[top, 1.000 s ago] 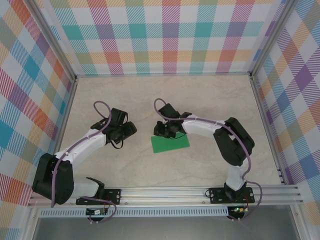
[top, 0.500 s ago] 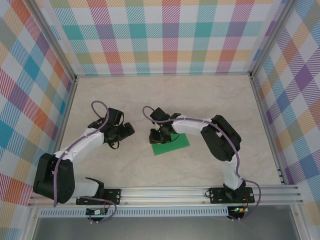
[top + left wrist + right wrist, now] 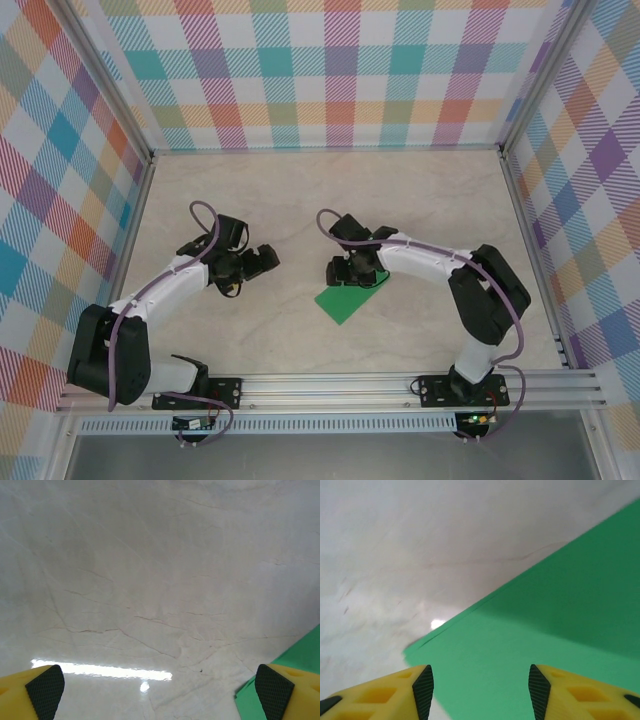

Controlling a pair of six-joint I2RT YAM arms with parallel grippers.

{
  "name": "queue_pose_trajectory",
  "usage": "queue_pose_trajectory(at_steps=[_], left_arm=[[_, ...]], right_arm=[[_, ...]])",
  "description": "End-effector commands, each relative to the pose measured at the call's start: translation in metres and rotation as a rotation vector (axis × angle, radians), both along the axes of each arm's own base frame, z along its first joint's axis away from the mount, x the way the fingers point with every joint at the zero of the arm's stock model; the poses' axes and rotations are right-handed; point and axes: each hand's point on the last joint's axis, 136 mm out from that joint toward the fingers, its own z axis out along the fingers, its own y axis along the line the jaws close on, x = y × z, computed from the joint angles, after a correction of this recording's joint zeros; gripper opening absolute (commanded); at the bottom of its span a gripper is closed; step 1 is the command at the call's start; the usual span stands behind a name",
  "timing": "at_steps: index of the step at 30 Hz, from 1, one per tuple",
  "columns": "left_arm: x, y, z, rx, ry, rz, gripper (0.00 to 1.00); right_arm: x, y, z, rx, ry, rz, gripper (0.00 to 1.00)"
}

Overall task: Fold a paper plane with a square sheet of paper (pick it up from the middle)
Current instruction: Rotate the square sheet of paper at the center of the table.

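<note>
The green sheet (image 3: pixel 343 304) lies diagonally beneath my right gripper, so next I turn its far end (image 3: pixel 381 277) around with this gripper and straighten the sheet before the next fold.
The green sheet of paper (image 3: pixel 345 300) lies flat on the table, turned diagonally, its far end under my right gripper (image 3: pixel 352 272). In the right wrist view the paper (image 3: pixel 545 630) spreads under the open right gripper (image 3: pixel 480 690), and its left edge shows two layers, one on the other. The yellow fingers (image 3: pixel 415 690) hang just above it with nothing gripped. My left gripper (image 3: pixel 262 260) is open over bare table to the left of the sheet. A corner of the paper (image 3: pixel 300 652) shows beside the right finger of the left gripper (image 3: pixel 160 695). No folded dart is in view.
The marble-look tabletop (image 3: pixel 300 200) is walled by checked panels on three sides, with an aluminium rail (image 3: pixel 330 385) along the near edge. Free room lies behind and to both sides of the arms.
The sheet has swung from lying nearly level to a diagonal and shifted right. My right gripper went left, then back right over it. The left gripper edged slightly right.
</note>
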Motion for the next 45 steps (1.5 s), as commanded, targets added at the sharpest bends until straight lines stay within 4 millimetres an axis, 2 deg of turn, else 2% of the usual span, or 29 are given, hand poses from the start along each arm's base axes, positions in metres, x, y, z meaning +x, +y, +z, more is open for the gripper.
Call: queue_pose_trajectory(at_steps=[1, 6, 11, 14, 17, 24, 28, 30, 34, 37, 41, 45], left_arm=[[0.003, -0.01, 0.006, -0.055, -0.02, -0.056, 1.0], [0.0, -0.013, 0.004, -0.072, -0.012, -0.062, 1.0], [-0.002, -0.02, 0.005, -0.114, -0.01, -0.073, 1.0], [-0.005, -0.024, 0.004, -0.142, -0.001, -0.079, 1.0], [-0.01, -0.033, 0.003, -0.193, 0.012, -0.096, 1.0], [-0.028, -0.063, -0.003, -0.324, 0.052, -0.149, 0.98], [-0.039, -0.081, -0.005, -0.39, 0.064, -0.167, 0.92], [-0.046, -0.088, -0.006, -0.406, 0.074, -0.171, 0.88], [-0.055, -0.102, -0.006, -0.438, 0.099, -0.173, 0.78], [-0.058, -0.114, -0.006, -0.468, 0.113, -0.164, 0.68], [-0.06, -0.129, -0.006, -0.492, 0.125, -0.155, 0.6], [-0.062, -0.14, -0.013, -0.491, 0.147, -0.137, 0.53]], right_arm=[[0.013, -0.039, -0.012, -0.124, 0.001, -0.224, 0.6], [0.027, -0.06, -0.024, -0.142, 0.023, -0.327, 0.61], [0.026, -0.07, -0.043, -0.139, 0.07, -0.359, 0.6], [0.029, -0.062, -0.054, -0.094, 0.093, -0.312, 0.59], [0.038, -0.042, -0.056, -0.021, 0.067, -0.206, 0.57], [0.07, 0.017, -0.038, 0.237, -0.023, 0.04, 0.54], [0.079, 0.037, -0.031, 0.304, -0.011, 0.086, 0.51], [0.081, 0.041, -0.027, 0.324, -0.006, 0.08, 0.5], [0.083, 0.038, 0.002, 0.337, -0.044, 0.052, 0.49], [0.076, 0.034, 0.015, 0.351, -0.039, 0.021, 0.47], [0.059, 0.033, 0.007, 0.381, 0.029, -0.009, 0.42], [0.05, 0.033, -0.004, 0.371, 0.07, -0.028, 0.41]])
